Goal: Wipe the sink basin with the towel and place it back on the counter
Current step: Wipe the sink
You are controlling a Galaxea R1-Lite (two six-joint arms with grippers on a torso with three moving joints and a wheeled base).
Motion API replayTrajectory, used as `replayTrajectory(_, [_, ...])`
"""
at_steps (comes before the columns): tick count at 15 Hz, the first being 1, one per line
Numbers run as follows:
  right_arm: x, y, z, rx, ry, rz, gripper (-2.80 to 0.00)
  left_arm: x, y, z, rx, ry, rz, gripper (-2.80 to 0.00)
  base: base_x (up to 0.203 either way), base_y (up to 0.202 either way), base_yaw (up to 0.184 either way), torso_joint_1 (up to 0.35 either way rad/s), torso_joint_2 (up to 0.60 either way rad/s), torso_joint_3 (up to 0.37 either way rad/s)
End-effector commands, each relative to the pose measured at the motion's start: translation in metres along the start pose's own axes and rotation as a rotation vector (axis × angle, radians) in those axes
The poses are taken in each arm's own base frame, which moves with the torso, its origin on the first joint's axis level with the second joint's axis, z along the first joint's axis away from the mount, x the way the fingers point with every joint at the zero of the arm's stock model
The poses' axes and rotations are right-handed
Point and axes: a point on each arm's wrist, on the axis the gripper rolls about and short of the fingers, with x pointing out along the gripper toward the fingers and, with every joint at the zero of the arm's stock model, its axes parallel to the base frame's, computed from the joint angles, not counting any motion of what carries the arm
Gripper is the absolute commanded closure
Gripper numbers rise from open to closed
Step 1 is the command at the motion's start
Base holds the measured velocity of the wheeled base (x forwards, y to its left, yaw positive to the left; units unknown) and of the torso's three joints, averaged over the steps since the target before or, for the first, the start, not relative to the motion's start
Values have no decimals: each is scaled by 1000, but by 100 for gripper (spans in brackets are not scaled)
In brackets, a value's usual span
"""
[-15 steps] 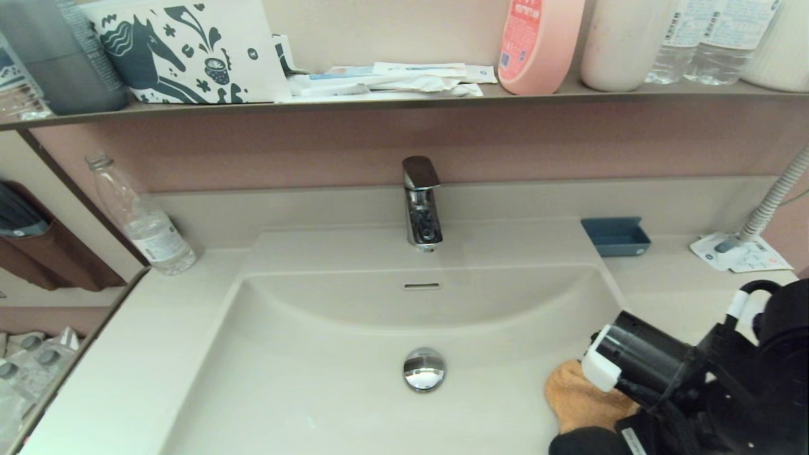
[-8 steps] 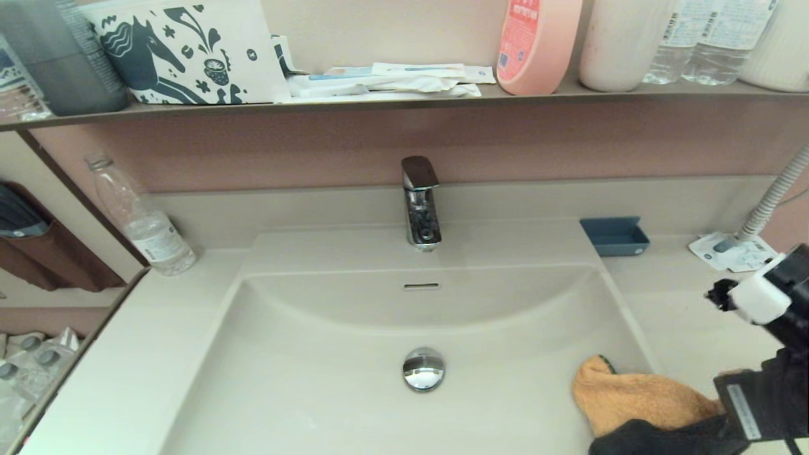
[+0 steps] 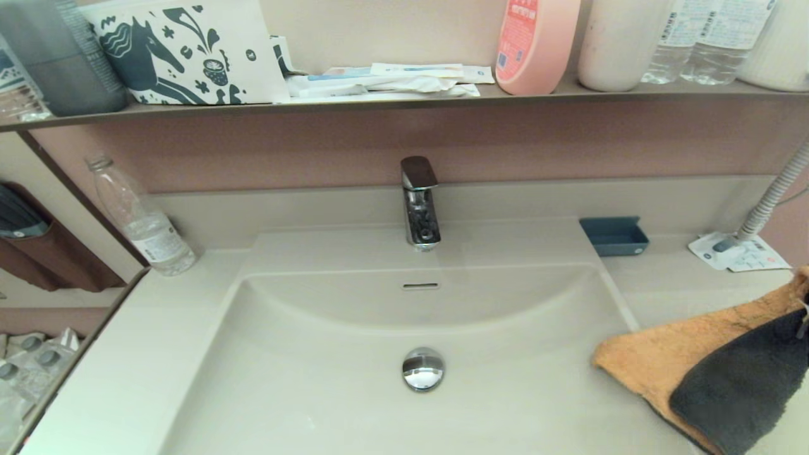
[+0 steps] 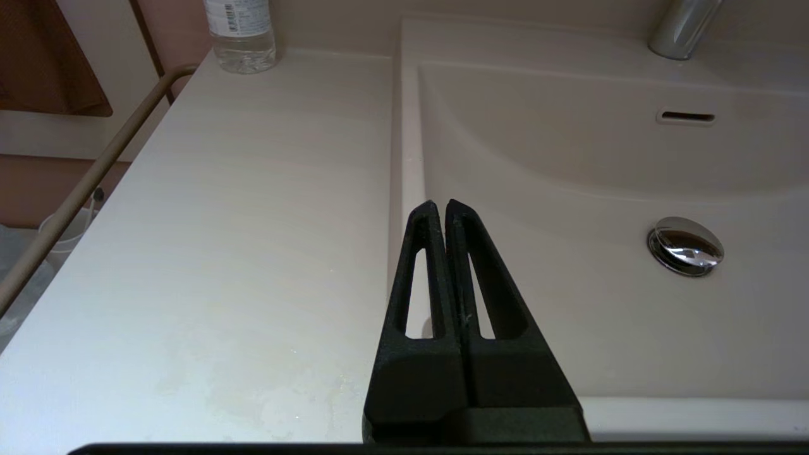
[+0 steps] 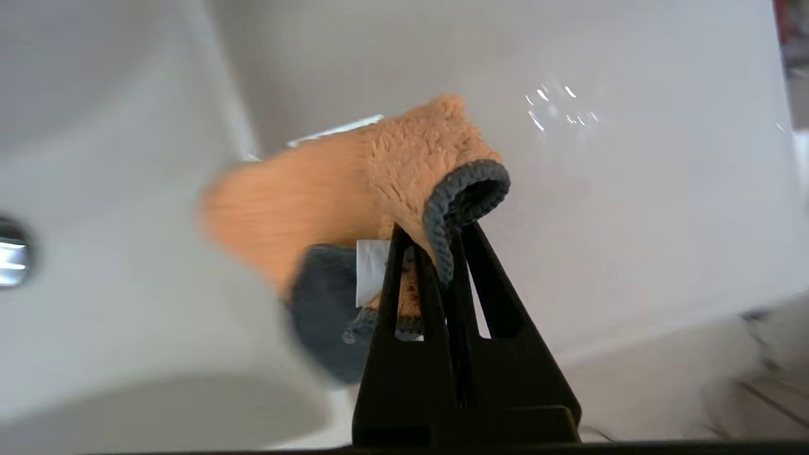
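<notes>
Next, I pull the towel onto the counter [image 3: 673,294] with my right gripper before I slide it toward the blue tray, because the towel's orange end [image 3: 620,352] hangs over the basin's rim.
The towel [image 3: 689,357], orange-tan with its dark grey side folded over, hangs lifted at the right, above the basin's right rim and the counter [image 3: 670,284]. My right gripper [image 5: 436,243] is shut on the towel [image 5: 404,158], pinching its grey stitched edge; the arm itself is out of the head view. The sink basin [image 3: 328,354] is cream-beige with a chrome drain plug [image 3: 423,369], a slot overflow [image 3: 421,286] and a chrome faucet [image 3: 419,201]. My left gripper [image 4: 440,208] is shut and holds nothing, parked over the basin's left rim.
A clear water bottle [image 3: 142,221] stands on the left counter. A small blue tray [image 3: 614,236] and a paper packet [image 3: 739,253] with a corrugated hose lie at the back right. The dark shelf [image 3: 404,101] above carries bottles, a printed box and packets.
The right gripper has lifted the towel out of the basin's right side, up and to the right, over the counter. The right arm has left the head view. The left arm has not moved.
</notes>
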Motion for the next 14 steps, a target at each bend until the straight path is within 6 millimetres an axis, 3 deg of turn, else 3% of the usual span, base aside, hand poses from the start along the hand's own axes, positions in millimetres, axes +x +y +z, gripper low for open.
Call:
replayTrajectory(1, [-21,-9,8,54,-71,57,0,0,0,0,-1,-1,1,0,0,0,0,0,0,0])
replayTrajectory(5, [-48,-23,28,147,-181,160,0,0,0,0,-1,1,1,0,0,0,0,0,0,0])
replayTrajectory(10, [-45,-24,55,223,-229,139,0,0,0,0,-1,1,1,0,0,0,0,0,0,0])
replayTrajectory(14, [-27,-23,73,239,-214,79,0,0,0,0,-1,0,1,0,0,0,0,0,0,0])
